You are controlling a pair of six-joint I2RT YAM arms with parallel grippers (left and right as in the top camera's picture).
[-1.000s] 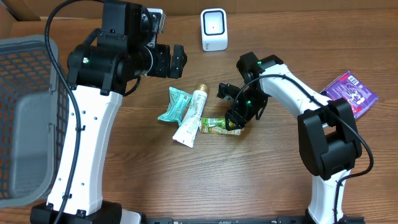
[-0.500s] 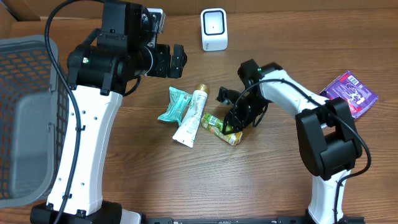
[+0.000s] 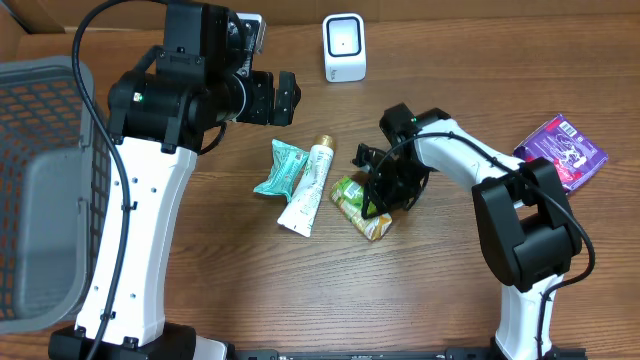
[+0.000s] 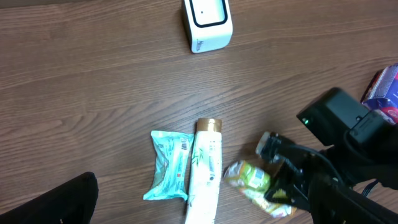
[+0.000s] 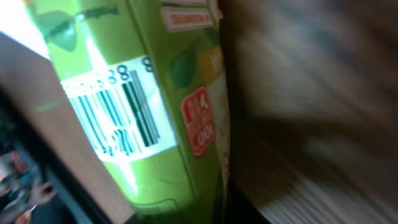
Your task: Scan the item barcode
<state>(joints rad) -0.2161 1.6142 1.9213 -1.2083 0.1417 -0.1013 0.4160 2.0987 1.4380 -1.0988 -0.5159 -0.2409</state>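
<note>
The green packet's barcode point(image 5: 121, 109) faces into my right gripper, away from the scanner, so I need to put the green packet flat point(image 3: 362, 208), turn it and grip it again before I scan it.
A green packet point(image 3: 358, 197) lies slanted at the table's middle, and my right gripper point(image 3: 386, 194) is shut on its right end. The right wrist view is filled by this green packet point(image 5: 149, 87), with its barcode point(image 5: 118, 115) on a white label facing the camera. The white scanner point(image 3: 344, 47) stands at the far middle of the table, well apart from the packet. My left gripper point(image 3: 283, 97) hangs open above the table, left of the scanner, holding nothing. The left wrist view shows the scanner point(image 4: 207, 22) at the top and the green packet point(image 4: 249, 177) below.
A teal packet point(image 3: 282, 167) and a white tube point(image 3: 308, 190) lie side by side just left of the green packet. A purple packet point(image 3: 563, 150) sits at the right edge. A grey basket point(image 3: 40, 190) stands at the far left.
My right gripper has closed on the green packet, and the packet has turned from lying level to a slant, shifting slightly away from the tube. The left arm has stayed still.
</note>
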